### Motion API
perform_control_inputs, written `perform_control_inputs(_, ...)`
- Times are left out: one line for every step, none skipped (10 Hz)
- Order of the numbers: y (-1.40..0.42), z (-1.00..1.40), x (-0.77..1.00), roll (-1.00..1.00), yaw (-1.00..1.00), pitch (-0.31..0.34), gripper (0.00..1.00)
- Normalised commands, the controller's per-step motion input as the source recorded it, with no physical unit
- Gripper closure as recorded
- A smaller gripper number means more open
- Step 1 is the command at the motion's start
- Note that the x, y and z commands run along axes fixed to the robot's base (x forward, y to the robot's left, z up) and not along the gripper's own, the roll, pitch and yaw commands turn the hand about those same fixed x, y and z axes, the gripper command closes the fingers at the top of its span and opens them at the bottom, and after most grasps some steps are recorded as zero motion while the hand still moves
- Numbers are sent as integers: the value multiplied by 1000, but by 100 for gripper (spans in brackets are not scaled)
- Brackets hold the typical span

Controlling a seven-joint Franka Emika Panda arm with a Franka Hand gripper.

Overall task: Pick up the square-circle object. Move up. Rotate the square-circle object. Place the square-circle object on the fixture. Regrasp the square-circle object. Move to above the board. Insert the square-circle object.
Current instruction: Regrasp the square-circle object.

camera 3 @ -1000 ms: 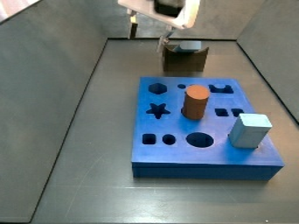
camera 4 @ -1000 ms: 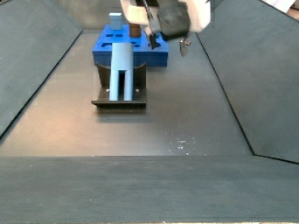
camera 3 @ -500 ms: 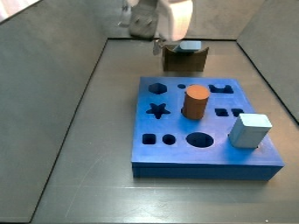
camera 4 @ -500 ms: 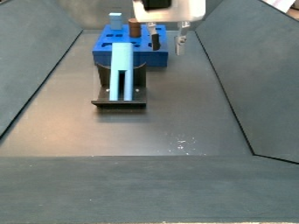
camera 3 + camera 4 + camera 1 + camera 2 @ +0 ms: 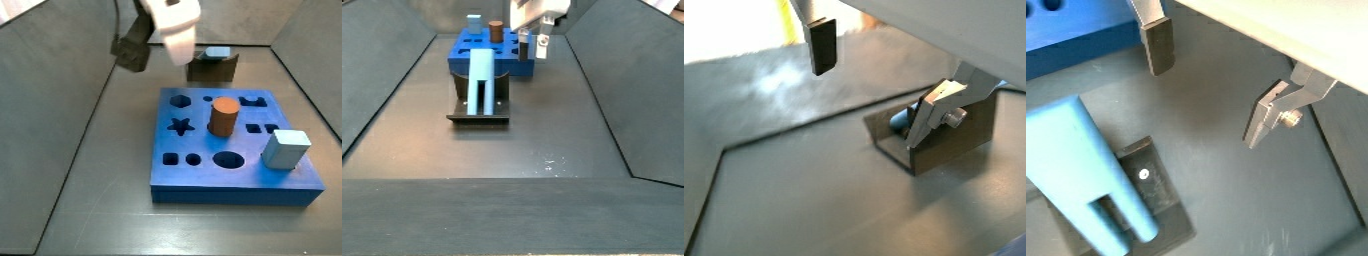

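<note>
The square-circle object is lying in the fixture's open top, so when I lift the object, it will come loose and the fixture will stay in place.
The square-circle object, a slim pale blue-grey peg, lies lengthwise across the fixture, with its end showing above the fixture. In both wrist views the peg rests on the fixture, off to the side of the fingers. My gripper is open with nothing between its fingers, hanging in the air beside the fixture. The bright-blue board with dark cut-outs lies flat behind the fixture.
An orange cylinder and a stout pale blue-grey cube stand on the board. Grey sloping walls enclose the dark floor on both sides.
The arm has turned the gripper in place, its fingers staying open. The peg has stayed on the fixture.
</note>
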Motion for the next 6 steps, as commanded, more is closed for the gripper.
perform_control_inputs(-13, -13, -20, 996, -1000, 137, 0)
perform_control_inputs(-12, -41, -3, 1000, -968, 414, 0)
perform_control_inputs(-10, -52, 6, 886, -827, 513, 0)
perform_control_inputs(-15, -48, 34, 622, -503, 678, 0)
perform_control_inputs(-9, -32, 59, 418, -211, 744, 0)
perform_control_inputs(-11, -30, 65, 329, -6, 723, 0)
